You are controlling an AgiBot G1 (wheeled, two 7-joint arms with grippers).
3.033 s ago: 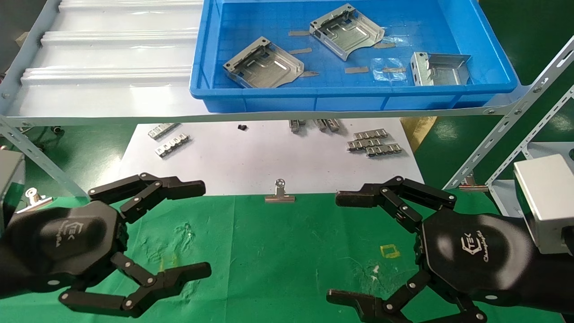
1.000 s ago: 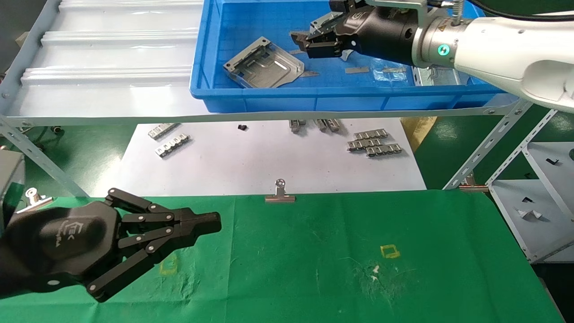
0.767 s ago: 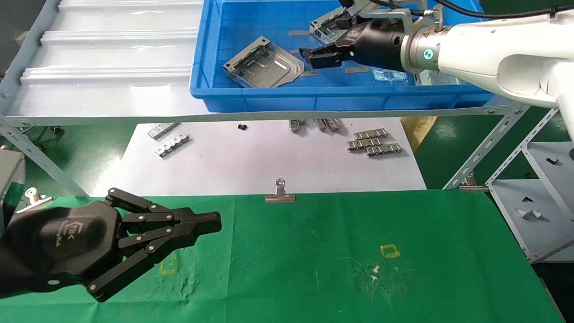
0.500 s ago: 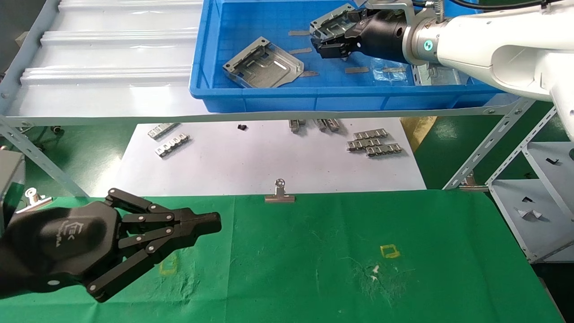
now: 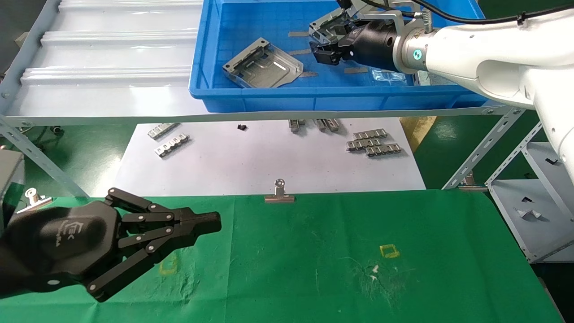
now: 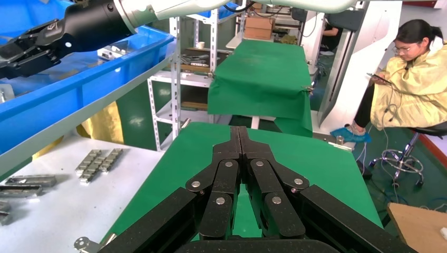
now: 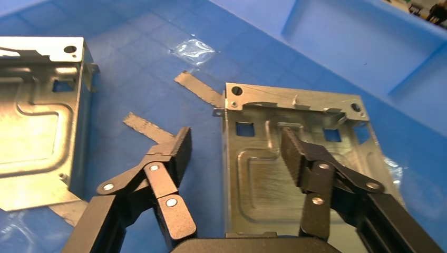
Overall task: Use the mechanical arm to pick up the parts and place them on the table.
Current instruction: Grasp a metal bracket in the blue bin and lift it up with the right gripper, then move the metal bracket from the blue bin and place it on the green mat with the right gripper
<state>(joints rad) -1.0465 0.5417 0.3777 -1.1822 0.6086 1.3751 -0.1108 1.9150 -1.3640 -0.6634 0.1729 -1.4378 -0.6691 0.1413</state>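
Observation:
My gripper will uncover more strips hidden under the silvery plate (image 5: 326, 27) when it lifts the plate, because flat strips (image 5: 299, 52) lie along the bin's bottom beside it.
My right gripper (image 5: 320, 47) is open inside the blue bin (image 5: 341, 96). It hovers low over a silvery plate (image 7: 295, 158). One finger (image 7: 292, 153) is over the plate's embossed face. The other finger (image 7: 179, 150) is over the bin floor beside the plate's folded edge. In the head view this plate (image 5: 329, 23) is half hidden by the gripper. A second plate (image 5: 264, 63) lies to its left and also shows in the right wrist view (image 7: 37, 137). A third plate is mostly hidden behind the white arm. My left gripper (image 5: 215, 222) is shut and empty over the green table (image 5: 314, 251).
The bin stands on a raised grey shelf (image 5: 112, 67). Below it a white sheet (image 5: 269, 157) carries small ridged strips (image 5: 374, 142). A binder clip (image 5: 280, 193) sits at the cloth's far edge. A yellow square mark (image 5: 389, 250) is on the cloth. A person (image 6: 408, 89) sits far off.
My right arm has left the table and reached into the bin, then shifted about over the far plate. My left gripper has closed and stays in place.

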